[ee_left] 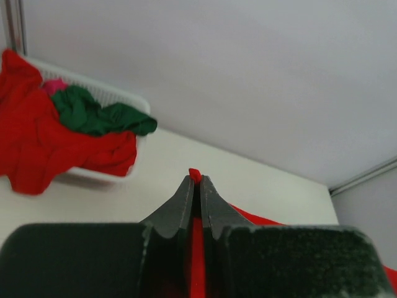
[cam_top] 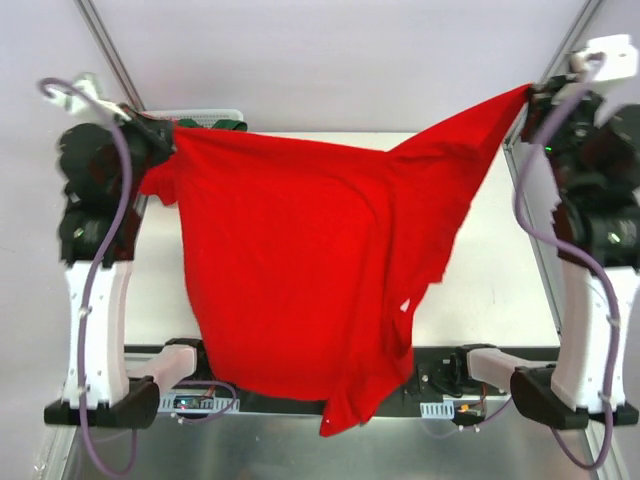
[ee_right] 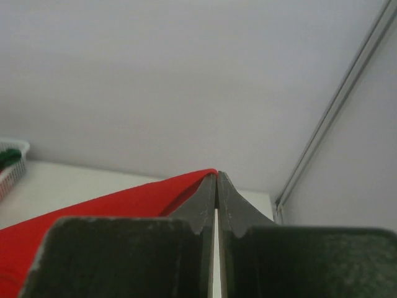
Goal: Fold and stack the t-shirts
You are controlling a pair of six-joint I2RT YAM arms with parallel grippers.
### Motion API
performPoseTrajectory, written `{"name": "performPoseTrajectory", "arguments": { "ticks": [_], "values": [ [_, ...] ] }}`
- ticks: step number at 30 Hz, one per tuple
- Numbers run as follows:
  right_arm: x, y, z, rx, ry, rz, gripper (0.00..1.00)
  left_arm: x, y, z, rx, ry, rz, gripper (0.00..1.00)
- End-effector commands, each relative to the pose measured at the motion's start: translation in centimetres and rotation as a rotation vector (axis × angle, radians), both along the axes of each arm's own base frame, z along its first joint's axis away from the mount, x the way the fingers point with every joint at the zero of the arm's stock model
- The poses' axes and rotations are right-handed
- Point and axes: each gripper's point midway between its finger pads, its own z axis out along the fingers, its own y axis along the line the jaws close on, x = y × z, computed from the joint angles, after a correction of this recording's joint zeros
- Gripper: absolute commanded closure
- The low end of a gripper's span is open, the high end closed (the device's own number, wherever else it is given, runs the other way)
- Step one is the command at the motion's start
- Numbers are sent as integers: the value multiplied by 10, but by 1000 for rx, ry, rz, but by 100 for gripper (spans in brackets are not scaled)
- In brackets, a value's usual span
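Observation:
The red t-shirt's side [cam_top: 405,250] below my right gripper is hanging in folds, so next I swing the t-shirt down, then lift it and stretch it wide before I fold it.
A large red t-shirt [cam_top: 300,270] hangs spread in the air between my two raised grippers, its lower end drooping past the table's near edge. My left gripper [cam_top: 168,135] is shut on its far left corner; red cloth shows between the fingertips in the left wrist view [ee_left: 195,176]. My right gripper [cam_top: 532,95] is shut on the far right corner; the cloth [ee_right: 124,202] runs off to the left from its tips [ee_right: 216,176]. More red shirts [ee_left: 43,139] and a dark green shirt [ee_left: 93,115] lie heaped in the basket.
A white lattice basket [cam_top: 205,118] stands at the table's far left, mostly hidden behind the held shirt; it shows in the left wrist view [ee_left: 118,94]. The white table [cam_top: 500,270] shows to the right of the shirt. Frame posts rise at both far corners.

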Motion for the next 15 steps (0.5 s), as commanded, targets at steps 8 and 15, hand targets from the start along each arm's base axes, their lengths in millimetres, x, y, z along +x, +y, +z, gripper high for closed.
{"name": "performPoseTrajectory", "arguments": {
  "ticks": [8, 15],
  "values": [
    [183, 16, -227, -93, 427, -17, 99, 144, 6, -238, -127, 333, 78, 100],
    [309, 28, -333, -131, 597, -24, 99, 239, 6, -327, -100, 451, 84, 100]
  ]
}}
